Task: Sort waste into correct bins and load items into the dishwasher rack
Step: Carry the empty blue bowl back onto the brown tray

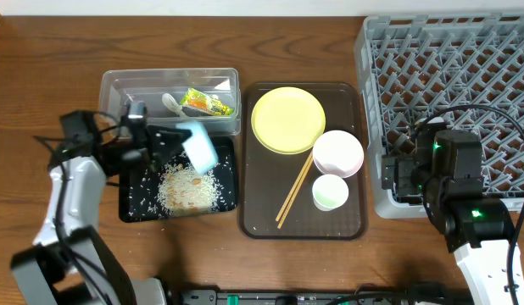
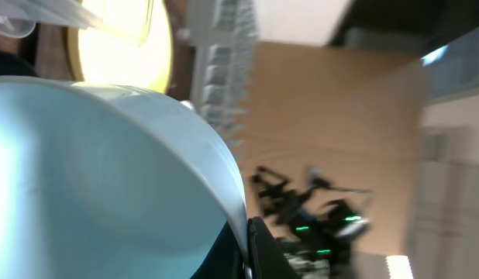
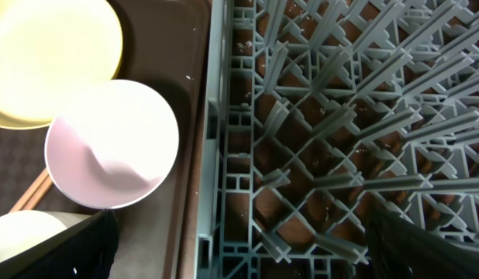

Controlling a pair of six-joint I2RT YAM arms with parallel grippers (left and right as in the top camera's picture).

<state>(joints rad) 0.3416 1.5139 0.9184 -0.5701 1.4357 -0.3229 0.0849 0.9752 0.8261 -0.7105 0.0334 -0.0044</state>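
Note:
The robot sees the rice in the black tray (image 1: 187, 188) and the brown tray open beside the chopsticks (image 1: 267, 188), so its left gripper should keep going there and let go of the light-blue bowl.
My left gripper (image 1: 173, 142) is shut on the rim of the light-blue bowl (image 1: 199, 146) and holds it tipped on its side over the black tray (image 1: 131, 203), where a heap of rice grains (image 1: 188, 188) lies. The bowl fills the lower left of the left wrist view (image 2: 100, 178). The snack wrapper (image 1: 206, 103) and a white spoon (image 1: 171, 102) lie in the clear tub (image 1: 118, 85). The yellow plate (image 1: 287, 119), white bowl (image 1: 337, 153), small cup (image 1: 330, 191) and chopsticks (image 1: 294, 191) rest on the brown tray (image 1: 262, 224). My right gripper (image 3: 236, 248) is open over the left edge of the grey rack (image 1: 499, 76).
The rack's lattice (image 3: 340, 116) fills most of the right wrist view, with the brown tray's rim (image 3: 194, 116), the white bowl (image 3: 111, 147) and the plate (image 3: 46, 54) to its left. The wooden table (image 1: 50, 51) lies around everything.

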